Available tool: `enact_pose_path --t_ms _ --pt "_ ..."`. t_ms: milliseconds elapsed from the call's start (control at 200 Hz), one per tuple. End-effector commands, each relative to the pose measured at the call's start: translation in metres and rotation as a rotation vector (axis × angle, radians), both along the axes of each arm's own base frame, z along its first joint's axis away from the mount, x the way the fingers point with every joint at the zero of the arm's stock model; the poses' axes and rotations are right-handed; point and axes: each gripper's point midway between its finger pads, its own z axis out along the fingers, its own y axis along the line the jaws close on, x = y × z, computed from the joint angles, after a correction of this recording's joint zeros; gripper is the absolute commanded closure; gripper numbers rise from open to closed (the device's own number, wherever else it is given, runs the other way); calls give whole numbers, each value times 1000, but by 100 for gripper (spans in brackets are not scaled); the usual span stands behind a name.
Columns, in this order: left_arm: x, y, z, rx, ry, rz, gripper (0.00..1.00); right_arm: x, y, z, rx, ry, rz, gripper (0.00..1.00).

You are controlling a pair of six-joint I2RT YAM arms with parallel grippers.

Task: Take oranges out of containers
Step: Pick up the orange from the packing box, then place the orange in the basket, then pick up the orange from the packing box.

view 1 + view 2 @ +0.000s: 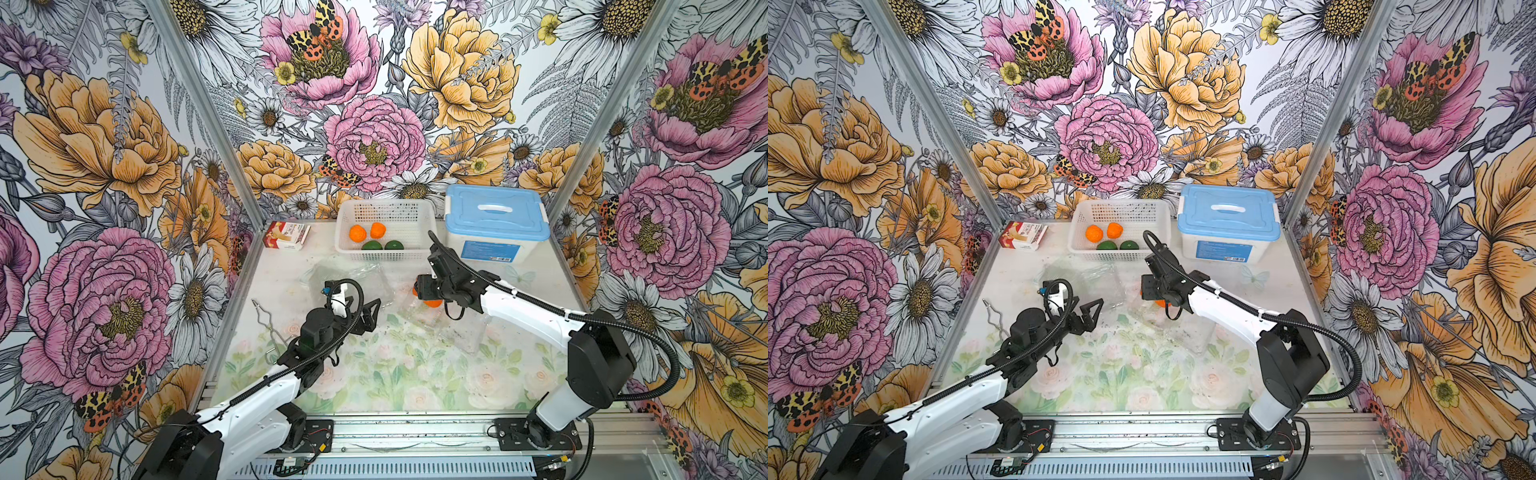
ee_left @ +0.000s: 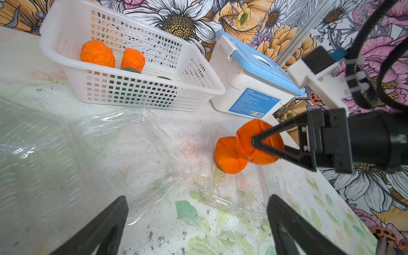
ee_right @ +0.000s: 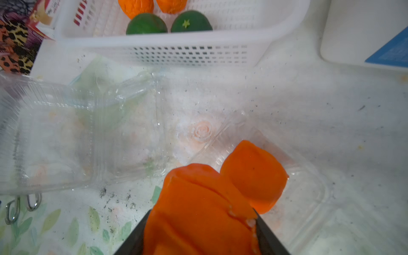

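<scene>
The white basket's end [image 1: 416, 230] beside the tub is empty, so my right gripper keeps carrying the held orange there until it hangs inside the basket's rim [image 1: 414, 238].
My right gripper [image 3: 198, 220] is shut on a bright orange [image 3: 194, 205] over an open clear container [image 3: 309, 187]. A second orange [image 3: 254, 176] lies in that container, right against the held one. The left wrist view shows the held orange [image 2: 247, 136], the right gripper [image 2: 261, 144] and the other orange [image 2: 228, 155]. In both top views the arm hides most of the pair, with only a bit of orange [image 1: 432, 302] [image 1: 1160, 302] showing. My left gripper [image 1: 371, 316] [image 2: 197, 201] hangs open over the table with nothing in it. One empty clear container lies open nearby.
A white basket [image 1: 382, 202] at the back holds two oranges [image 1: 358, 233] and two green fruits [image 1: 372, 245]. A white tub with a blue lid [image 1: 496, 220] stands to its right. A red box [image 1: 286, 235] sits back left, and a wire hook [image 1: 266, 324] lies at the left.
</scene>
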Motion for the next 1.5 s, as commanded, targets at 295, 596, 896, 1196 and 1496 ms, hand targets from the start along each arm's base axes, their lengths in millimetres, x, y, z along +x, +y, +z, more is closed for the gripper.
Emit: enact_pose_path --t_ms 295,596,896,1196,1496 --pt "6 13 -8 17 13 57 1 113 8 64 141 -152 23 45" --pt "9 19 -11 31 15 79 1 175 4 46 188 -142 25 34" --pt "10 20 -15 40 25 81 1 192 -19 41 154 -158 -19 14" --pt "11 19 -16 41 28 79 1 124 -25 51 19 -187 9 15" --pt "9 19 -13 25 20 79 1 36 -23 -5 -73 -66 34 18"
